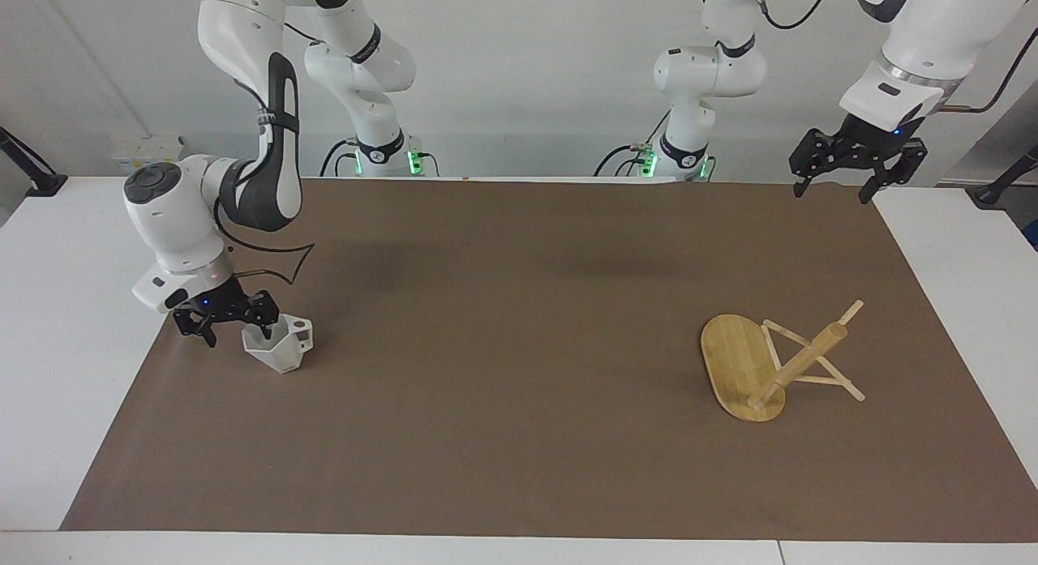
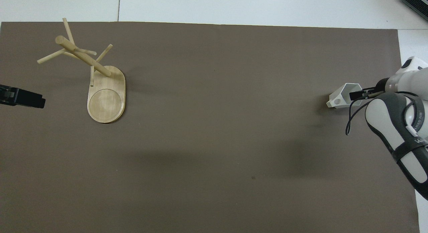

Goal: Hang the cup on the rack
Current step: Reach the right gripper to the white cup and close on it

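Observation:
The rack's oval base point(image 2: 106, 98) reaches well out from its post, so the bamboo rack point(image 2: 83, 56) should stay upright and in place when I hang the cup.
The white faceted cup point(image 1: 284, 348) stands mouth up on the brown mat near the right arm's end of the table, its tab handle pointing toward the rack. My right gripper point(image 1: 238, 335) is open and down at the cup's rim, one finger inside the cup and the other outside its wall. In the overhead view the cup point(image 2: 339, 97) is partly covered by this gripper point(image 2: 356, 95). The bamboo rack point(image 1: 738, 362) stands on its oval base near the left arm's end; it also shows in the overhead view point(image 2: 105, 99). My left gripper point(image 1: 833, 194) is open and waits above the mat's corner.
The brown mat point(image 1: 519, 306) covers most of the white table. Between the cup and the rack there is only bare mat. The left gripper's tip point(image 2: 33, 100) shows at the edge of the overhead view beside the rack.

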{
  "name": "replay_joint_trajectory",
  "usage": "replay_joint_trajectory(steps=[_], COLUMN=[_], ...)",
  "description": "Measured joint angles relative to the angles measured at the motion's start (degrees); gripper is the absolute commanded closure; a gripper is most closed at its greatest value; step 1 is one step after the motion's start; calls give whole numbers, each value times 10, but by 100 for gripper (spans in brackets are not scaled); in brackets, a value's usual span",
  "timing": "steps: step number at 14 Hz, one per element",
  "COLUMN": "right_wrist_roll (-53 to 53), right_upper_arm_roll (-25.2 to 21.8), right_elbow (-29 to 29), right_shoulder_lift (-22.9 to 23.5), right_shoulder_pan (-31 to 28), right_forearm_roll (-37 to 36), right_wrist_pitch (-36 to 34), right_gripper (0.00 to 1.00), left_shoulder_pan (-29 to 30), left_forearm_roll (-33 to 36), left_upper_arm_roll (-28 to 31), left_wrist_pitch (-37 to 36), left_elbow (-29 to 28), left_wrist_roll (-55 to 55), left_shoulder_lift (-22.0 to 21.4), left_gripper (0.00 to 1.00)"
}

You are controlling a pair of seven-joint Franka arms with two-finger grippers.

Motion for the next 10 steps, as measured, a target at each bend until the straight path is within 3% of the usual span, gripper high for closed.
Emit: replay_joint_trajectory(steps=[4,10], right_wrist_roll=[9,13], right_upper_arm_roll=[0,0], right_elbow=[0,0], right_shoulder_lift=[0,0], right_shoulder_pan=[0,0], right_forearm_roll=[43,44], right_wrist_pitch=[-7,-7], right_gripper=[22,62], left_shoulder_pan=[0,0], left_forearm_roll=[0,0], left_upper_arm_roll=[1,1], left_wrist_pitch=[0,0], left_elbow=[-6,-6], left_wrist_roll=[0,0], left_shoulder_lift=[-2,-3], left_gripper=[0,0])
